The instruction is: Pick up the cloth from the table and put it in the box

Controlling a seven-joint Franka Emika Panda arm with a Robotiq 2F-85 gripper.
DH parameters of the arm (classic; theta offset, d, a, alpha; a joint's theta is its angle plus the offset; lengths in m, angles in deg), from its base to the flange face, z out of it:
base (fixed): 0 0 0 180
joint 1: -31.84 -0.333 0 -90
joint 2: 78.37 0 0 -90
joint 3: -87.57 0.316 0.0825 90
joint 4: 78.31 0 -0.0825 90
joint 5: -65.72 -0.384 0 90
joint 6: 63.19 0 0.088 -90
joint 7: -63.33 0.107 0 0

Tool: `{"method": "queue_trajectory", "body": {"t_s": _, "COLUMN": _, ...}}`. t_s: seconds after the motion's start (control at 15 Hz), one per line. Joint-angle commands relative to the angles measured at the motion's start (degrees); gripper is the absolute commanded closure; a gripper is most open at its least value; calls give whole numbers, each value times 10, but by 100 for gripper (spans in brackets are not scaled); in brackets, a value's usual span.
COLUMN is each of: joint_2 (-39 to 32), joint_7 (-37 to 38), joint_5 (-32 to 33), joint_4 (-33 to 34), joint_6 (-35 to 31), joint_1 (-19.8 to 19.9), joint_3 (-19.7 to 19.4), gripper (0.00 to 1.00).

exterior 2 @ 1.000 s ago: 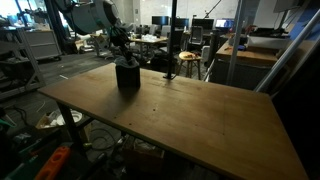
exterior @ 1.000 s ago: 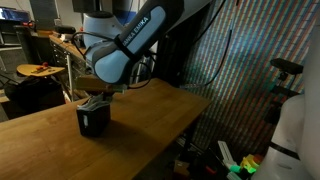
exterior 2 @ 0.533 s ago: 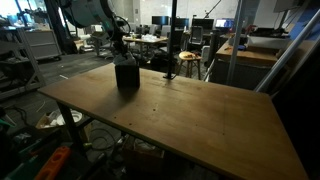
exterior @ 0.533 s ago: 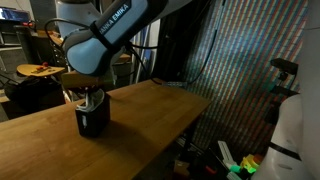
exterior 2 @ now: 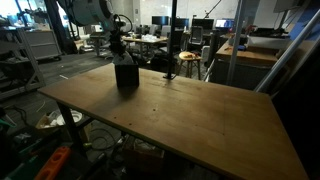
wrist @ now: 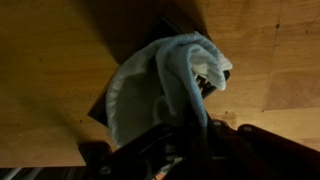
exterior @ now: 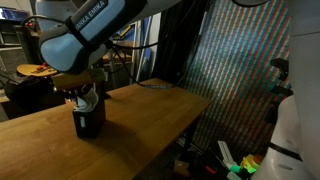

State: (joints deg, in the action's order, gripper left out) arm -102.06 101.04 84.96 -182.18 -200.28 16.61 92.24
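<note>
The cloth sticks out over the slanted box's rim, so my gripper should turn and move the cloth into the box's opening (exterior: 88, 103) before it opens.
A black box (exterior: 89, 122) stands on the wooden table (exterior: 150, 110); it also shows in the other exterior view (exterior 2: 126, 76). My gripper (exterior: 86, 97) hangs right over the box's mouth in both exterior views (exterior 2: 120, 56). In the wrist view a pale blue-white cloth (wrist: 165, 80) bulges out of the dark box (wrist: 100, 108), and a strip of it runs up between my fingers (wrist: 185, 135). The jaws look shut on that strip. The fingertips are dark and partly hidden by the cloth.
The box stands near the table's far corner (exterior 2: 110, 68). Bare wooden tabletop (exterior 2: 190, 115) stretches away from it. Chairs, desks and lab clutter (exterior 2: 180, 45) stand beyond the table. A patterned curtain (exterior: 240, 70) hangs past the table edge.
The arm's upper links have swung to the left in the exterior view while the gripper stayed over the box. A bit of pale cloth now shows above the box's mouth.
</note>
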Motion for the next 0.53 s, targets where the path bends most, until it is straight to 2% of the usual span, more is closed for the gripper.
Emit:
{"method": "queue_trajectory", "body": {"t_s": 0.0, "joint_2": -12, "joint_7": -62, "joint_5": -19, "joint_4": 23, "joint_6": 3, "joint_1": -4, "joint_3": -5, "gripper": 98}}
{"method": "queue_trajectory", "body": {"t_s": 0.2, "joint_2": 14, "joint_7": -156, "joint_5": -15, "joint_4": 0, "joint_6": -16, "joint_1": 8, "joint_3": -2, "gripper": 98}}
{"method": "queue_trajectory", "body": {"t_s": 0.47, "joint_2": 51, "joint_7": -320, "joint_5": -52, "joint_4": -21, "joint_6": 4, "joint_1": 41, "joint_3": 24, "gripper": 98}}
